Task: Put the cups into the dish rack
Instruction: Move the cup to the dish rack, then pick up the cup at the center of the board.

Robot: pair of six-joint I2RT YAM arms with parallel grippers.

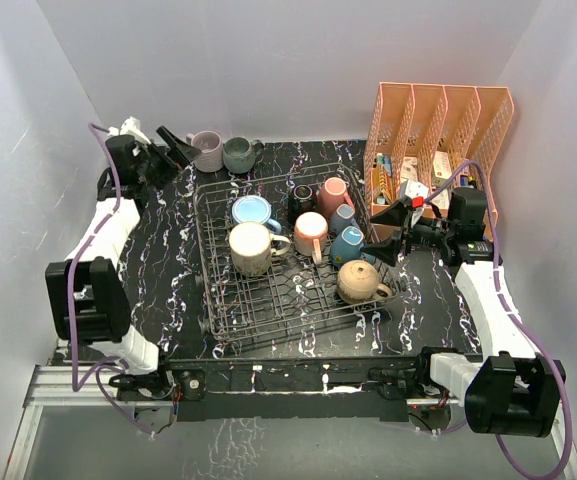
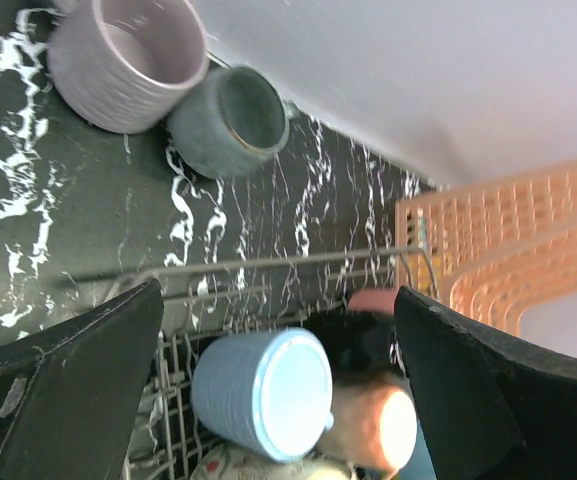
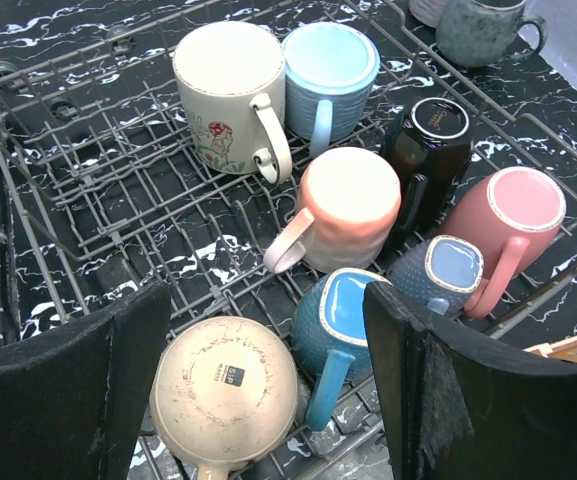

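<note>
The mauve cup's rim (image 1: 193, 139) opens toward my left gripper, with the grey cup (image 1: 239, 155) beyond, so I should keep moving closer until my fingers straddle the mauve cup's rim.
The dark wire dish rack (image 1: 213, 300) holds several upturned cups: cream floral (image 1: 251, 248), light blue (image 1: 253, 211), black (image 1: 301, 200), pink (image 1: 333, 192), peach (image 1: 310, 233), small blue (image 1: 344, 218), teal (image 1: 348, 244) and tan (image 1: 361, 281). A mauve cup (image 1: 206, 150) and a grey cup (image 1: 238, 154) stand upright on the table behind the rack. My left gripper (image 1: 179, 146) is open and empty beside the mauve cup (image 2: 128, 55), just left of it. My right gripper (image 1: 384, 232) is open and empty over the rack's right edge, above the tan cup (image 3: 226, 392) and the teal cup (image 3: 343, 325).
An orange mesh file organizer (image 1: 438, 130) with small items stands at the back right, close behind the right arm. White walls enclose the black marbled table (image 1: 158, 250) on three sides. The rack's near left part holds no cups.
</note>
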